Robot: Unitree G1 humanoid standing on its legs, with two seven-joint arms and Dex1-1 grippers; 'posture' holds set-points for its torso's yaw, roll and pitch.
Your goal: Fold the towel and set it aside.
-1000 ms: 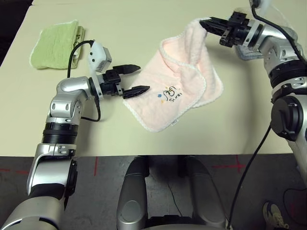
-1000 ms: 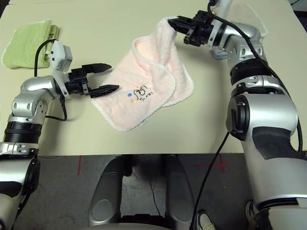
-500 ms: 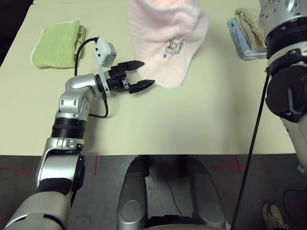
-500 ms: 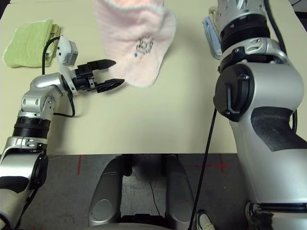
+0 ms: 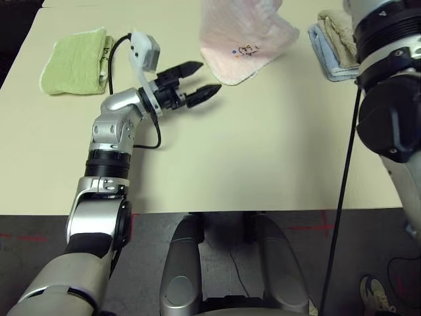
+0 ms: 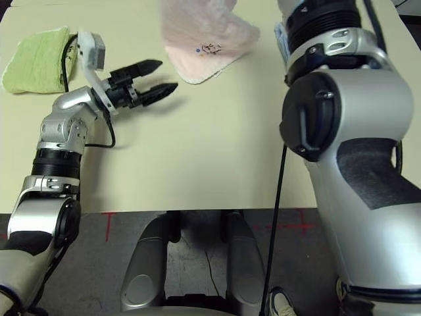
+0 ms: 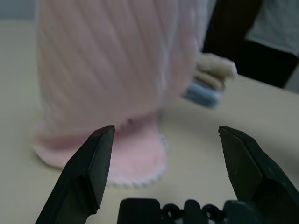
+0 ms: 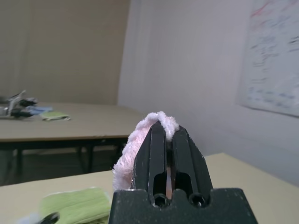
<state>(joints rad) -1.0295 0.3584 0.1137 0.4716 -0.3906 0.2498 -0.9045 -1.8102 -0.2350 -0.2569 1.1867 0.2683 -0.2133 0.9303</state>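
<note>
The pale pink towel's hanging part sags over its lower end (image 5: 235,66), so the robot's left gripper should first open up the hanging fold (image 5: 223,23) and then pinch the towel's lower corner.
The pale pink towel (image 5: 240,39) hangs from above, and its lower end with the small dark logo rests on the table (image 5: 263,151) at the back middle. My right gripper (image 8: 166,133) is raised high and shut on the towel's (image 8: 126,163) top edge, which bunches over the closed fingertips. My left gripper (image 5: 209,76) is open just above the table, a little to the left of the towel's lower end and pointing at it. In the left wrist view the towel (image 7: 117,84) hangs straight ahead of the open fingers (image 7: 88,172), apart from them.
A folded green towel (image 5: 75,59) lies at the back left of the table. A stack of folded beige and light-blue towels (image 5: 335,43) sits at the back right, close to my right arm (image 5: 388,99). The table's front edge runs just before my body.
My right gripper has lifted the towel off the table and carried it back, so it now hangs with only its lower end touching. My left gripper has reached farther back towards it, still open.
</note>
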